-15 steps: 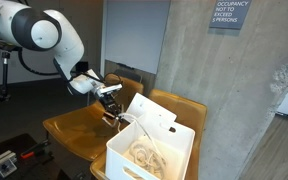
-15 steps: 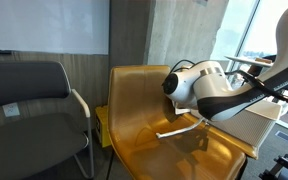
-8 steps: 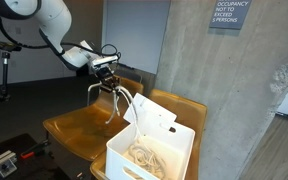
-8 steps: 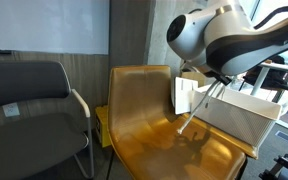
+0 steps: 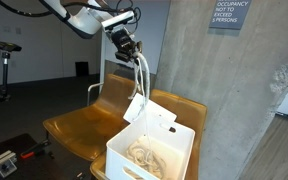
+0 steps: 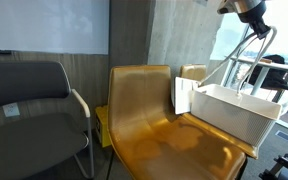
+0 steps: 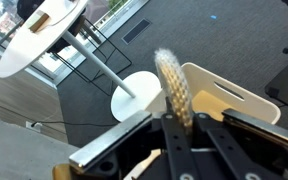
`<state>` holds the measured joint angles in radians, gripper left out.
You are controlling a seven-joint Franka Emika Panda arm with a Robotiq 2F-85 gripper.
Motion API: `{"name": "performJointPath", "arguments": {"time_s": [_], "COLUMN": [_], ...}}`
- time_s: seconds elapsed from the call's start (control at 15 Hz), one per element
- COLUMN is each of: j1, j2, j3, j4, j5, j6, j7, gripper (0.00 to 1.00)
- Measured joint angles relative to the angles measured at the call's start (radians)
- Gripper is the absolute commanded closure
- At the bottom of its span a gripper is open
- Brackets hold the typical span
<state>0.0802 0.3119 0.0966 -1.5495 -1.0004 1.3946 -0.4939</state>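
Note:
Next, I let the rope down onto the coils inside (image 5: 143, 154) and open my gripper, because the rope hangs in a long loop from my raised gripper down to the bin's rim (image 6: 205, 86).
My gripper (image 5: 125, 42) is raised high above the white bin (image 5: 124, 163) and is shut on a white braided rope (image 5: 142, 78). The rope hangs from the jaws in a long loop, and its lower end reaches the bin's rim. More coiled rope (image 5: 144, 153) lies inside the bin. In an exterior view the gripper (image 6: 250, 9) is at the top edge, with the rope (image 6: 234, 55) trailing down to the bin (image 6: 239, 118). In the wrist view the rope (image 7: 171, 80) is pinched in the gripper (image 7: 177, 118) between black fingers (image 7: 209, 150), above the bin (image 7: 229, 95).
The bin sits on a yellow moulded chair (image 5: 82, 125), which also shows in an exterior view (image 6: 149, 105). A grey chair (image 6: 29, 100) stands beside it. A concrete pillar (image 5: 219, 90) rises behind the bin. A white round table (image 7: 44, 28) stands on the floor below.
My gripper has risen from just above the yellow chair seat to high over the bin. It has lifted the rope with it.

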Motion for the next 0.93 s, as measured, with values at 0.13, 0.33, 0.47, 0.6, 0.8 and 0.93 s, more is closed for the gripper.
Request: {"name": "performJointPath", "arguments": {"time_s": [0.13, 0.33, 0.47, 0.6, 0.8, 0.93], "j1": [-0.046, -0.096, -0.115, -0.125, -0.133, -0.136], "j2": [-0.047, -0.072, -0.070, -0.068, -0.067, -0.071], "j3": [-0.027, -0.059, -0.068, -0.071, -0.077, -0.089], "j4": [0.001, -0.005, -0.033, -0.087, -0.195, -0.269], "j5": [0.011, 0.040, 0.079, 0.119, 0.163, 0.171], "j6": [0.001, 0.008, 0.032, 0.077, 0.163, 0.220], "j7": [-0.001, 0.005, 0.038, 0.092, 0.186, 0.246], "gripper": [0.99, 0.99, 0.99, 0.99, 0.99, 0.99]}}
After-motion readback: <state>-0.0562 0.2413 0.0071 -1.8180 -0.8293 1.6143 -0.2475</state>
